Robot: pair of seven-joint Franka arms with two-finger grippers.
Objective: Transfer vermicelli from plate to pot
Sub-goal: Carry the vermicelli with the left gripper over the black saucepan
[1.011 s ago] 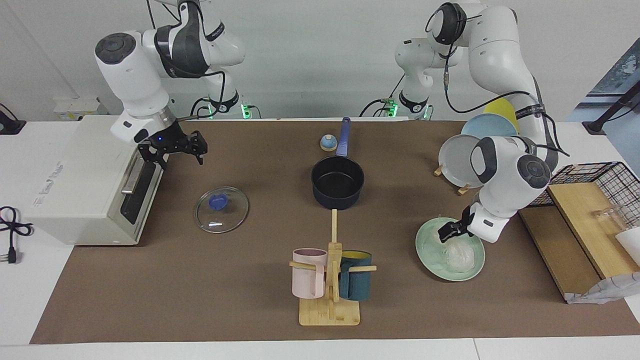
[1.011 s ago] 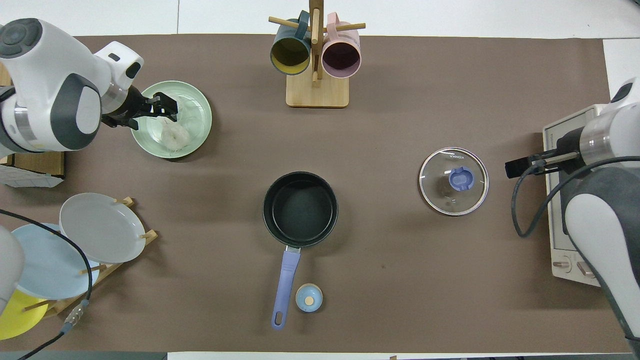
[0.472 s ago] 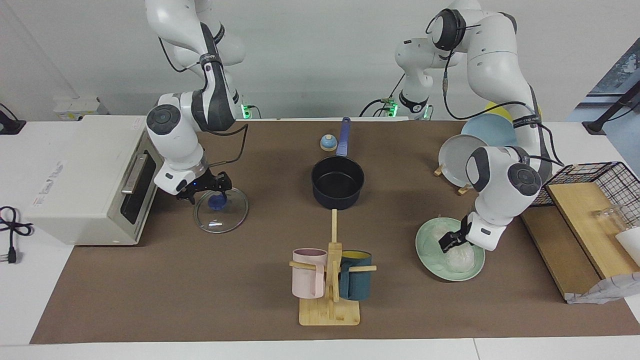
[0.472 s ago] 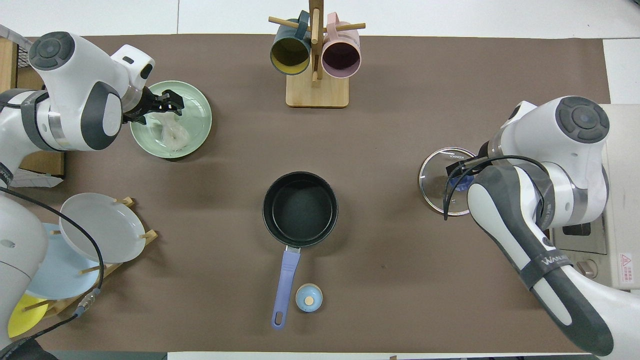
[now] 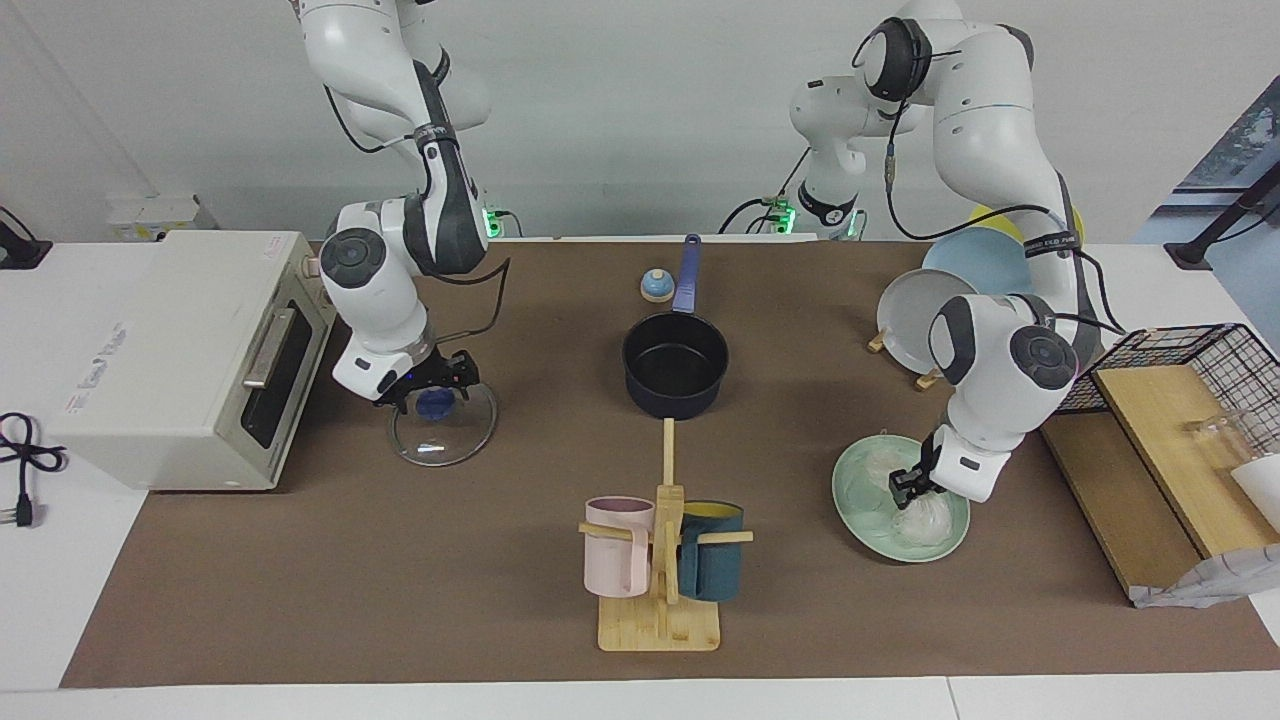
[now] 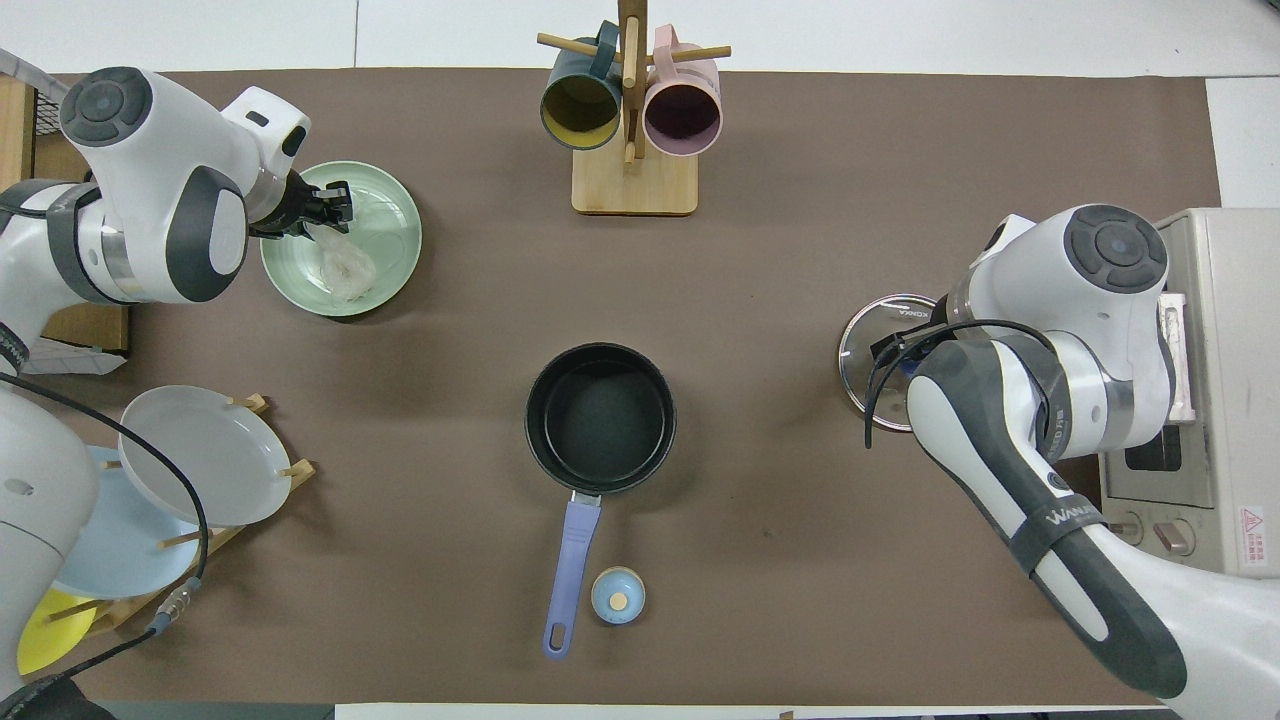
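Observation:
The glass lid (image 6: 879, 342) will sit flush over the pot when I lower it, because the lid's round rim looks about as wide as the navy pot's opening (image 6: 601, 416).
The mint-green plate (image 5: 852, 508) (image 6: 400, 262) lies toward the left arm's end of the table with two whitish vermicelli nests (image 5: 926, 516) (image 6: 346, 270) on it. My left gripper (image 5: 908, 487) (image 6: 335, 204) is down in the plate, its fingers closed in on a nest. The navy pot (image 5: 675, 366) (image 6: 600, 405) stands empty mid-table, its blue handle pointing toward the robots. My right gripper (image 5: 432, 392) is low over the glass lid (image 5: 445, 432) (image 6: 858, 338), open astride its blue knob.
A wooden mug stand (image 5: 660, 610) with a pink and a teal mug is farther from the robots than the pot. A toaster oven (image 5: 170, 350) stands at the right arm's end. A plate rack (image 5: 925, 310), wooden boards and a wire basket (image 5: 1200, 370) stand at the left arm's end.
My right arm swung down from in front of the oven to the glass lid's knob. My left gripper sank into the plate and its fingers closed in on a nest.

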